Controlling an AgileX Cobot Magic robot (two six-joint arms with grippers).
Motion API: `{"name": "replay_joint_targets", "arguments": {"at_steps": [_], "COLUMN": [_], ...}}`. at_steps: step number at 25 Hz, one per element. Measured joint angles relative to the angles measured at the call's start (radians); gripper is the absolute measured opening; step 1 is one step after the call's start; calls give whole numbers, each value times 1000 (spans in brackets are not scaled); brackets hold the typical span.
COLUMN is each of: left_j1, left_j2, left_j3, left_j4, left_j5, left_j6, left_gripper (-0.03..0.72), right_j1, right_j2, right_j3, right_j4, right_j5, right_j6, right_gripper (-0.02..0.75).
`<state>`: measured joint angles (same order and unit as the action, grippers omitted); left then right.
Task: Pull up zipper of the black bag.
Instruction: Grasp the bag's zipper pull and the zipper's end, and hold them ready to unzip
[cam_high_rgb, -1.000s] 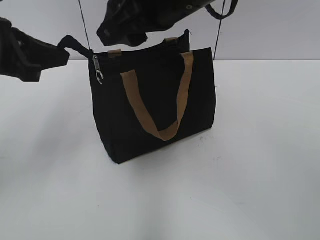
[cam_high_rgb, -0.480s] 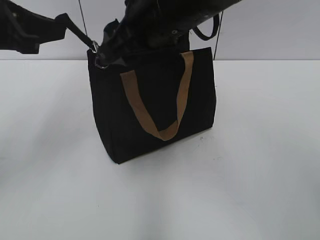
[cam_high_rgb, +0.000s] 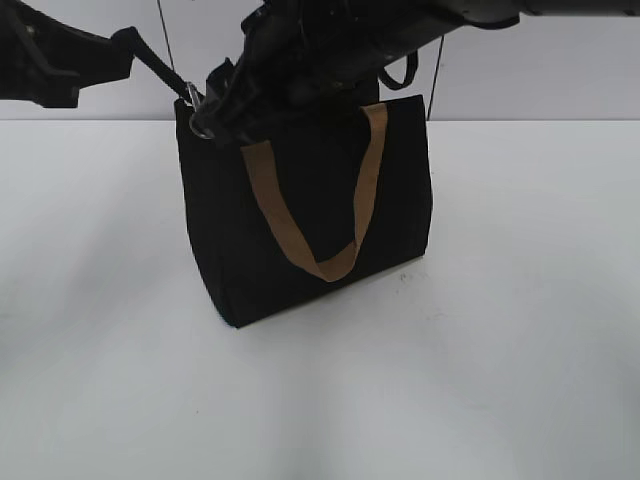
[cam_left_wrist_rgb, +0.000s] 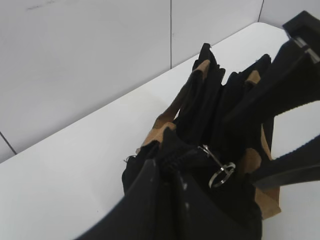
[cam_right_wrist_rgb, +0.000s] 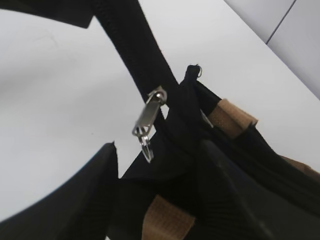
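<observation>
My gripper is about to pull the zipper (cam_high_rgb: 195, 97), and the black zipper tail (cam_high_rgb: 156, 63) is taut. The zipper should slide along the top of the bag almost to the opposite corner.
The black bag (cam_high_rgb: 300, 230) stands upright mid-table, a tan strap (cam_high_rgb: 355, 230) hanging down its front. Its silvery zipper (cam_high_rgb: 194, 98) sits at the top left corner, ring pull dangling (cam_high_rgb: 201, 130). My left gripper (cam_high_rgb: 122, 48) is shut on the black zipper tail (cam_high_rgb: 160, 68) and holds it taut, up and to the left. In the left wrist view (cam_left_wrist_rgb: 167, 187) the zipper (cam_left_wrist_rgb: 220, 170) lies just beyond its jaws. My right gripper (cam_high_rgb: 225, 105) reaches across the bag top, open. In the right wrist view (cam_right_wrist_rgb: 160, 165) the zipper (cam_right_wrist_rgb: 147, 120) hangs between its fingers, untouched.
The white table (cam_high_rgb: 520, 330) meets a grey wall close behind the bag. Two thin dark cables (cam_high_rgb: 166, 40) hang in front of the wall. A black cable loop (cam_high_rgb: 405, 72) hangs from the right arm above the bag's rear right corner.
The right arm has dropped to the zipper corner. The left gripper has lifted the zipper tail higher. Little has moved in the last half second.
</observation>
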<state>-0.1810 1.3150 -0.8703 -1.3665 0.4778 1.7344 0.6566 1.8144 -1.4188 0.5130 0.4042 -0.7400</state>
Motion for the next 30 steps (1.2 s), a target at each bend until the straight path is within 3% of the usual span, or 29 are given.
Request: {"name": "replay_joint_targets", "arguments": {"at_steps": [11,18,27,30], "left_j1": [0,0,0,0], "left_j2": [0,0,0,0], "left_j3": [0,0,0,0], "left_j4": [0,0,0,0], "left_j5": [0,2,4,4], "left_j6": [0,0,0,0], "left_gripper": [26,26,26,26], "right_j1": [3,41,41,41], "right_j2": [14,26,59,59], "right_j3": [0,0,0,0], "right_j4": [0,0,0,0], "right_j5": [-29,-52,-76,-88], "right_j6": [-41,-116,-115,-115], "right_gripper": [396,335,324,272]}}
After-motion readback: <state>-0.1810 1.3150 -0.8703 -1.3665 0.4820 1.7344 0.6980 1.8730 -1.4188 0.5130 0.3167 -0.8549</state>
